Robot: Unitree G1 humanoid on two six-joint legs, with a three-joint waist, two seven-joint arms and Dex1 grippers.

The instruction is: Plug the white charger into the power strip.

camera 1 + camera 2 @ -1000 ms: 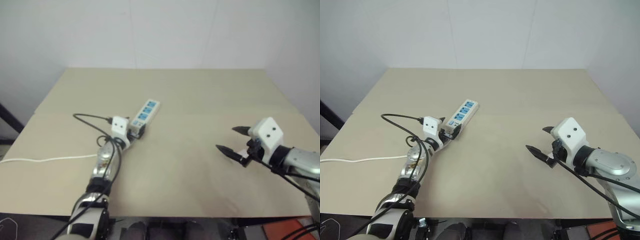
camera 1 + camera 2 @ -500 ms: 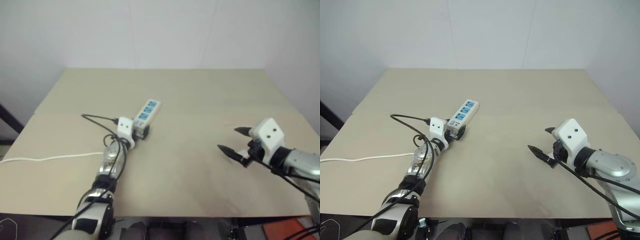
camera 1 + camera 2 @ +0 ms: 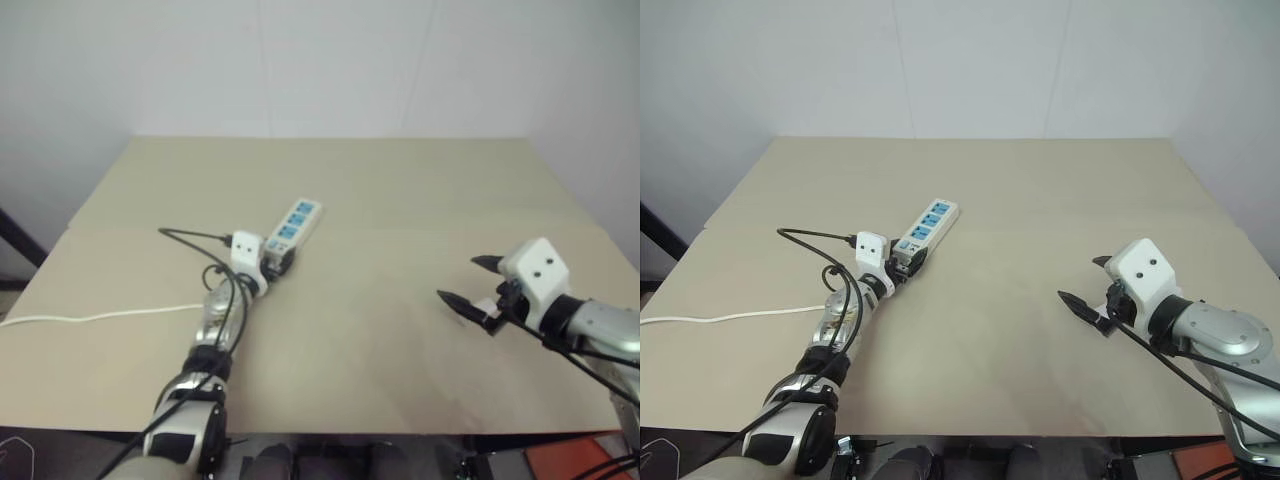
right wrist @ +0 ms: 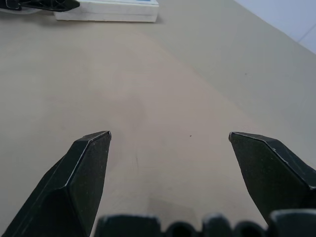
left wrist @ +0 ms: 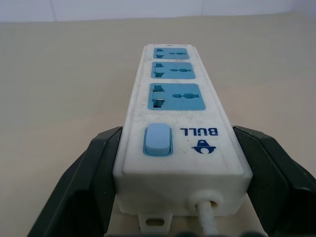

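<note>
The white charger will stay upright on its own when the robot pushes it in, because the power strip's blue socket sides [image 3: 297,219] point up.
The power strip [image 3: 294,226] lies at a slant on the tan table, a long white bar with three blue socket faces [image 5: 176,96] and a blue switch [image 5: 158,139]. My left gripper [image 3: 276,263] is shut on its switch end, one black finger [image 5: 94,173] pressed against each long side. The strip's thin white cord [image 5: 206,224] leaves that end. My right gripper [image 3: 457,279] hovers open over bare table at the right, with nothing between its fingers [image 4: 84,168]. The white charger is partly in view by my right gripper.
The white cord [image 3: 100,317] trails left across the table [image 3: 400,190] and off its left edge. A black cable [image 3: 190,238] loops beside my left wrist. A white wall stands behind the table's far edge.
My left gripper has closed on the switch end of the power strip. The right gripper has stayed where it was, open.
</note>
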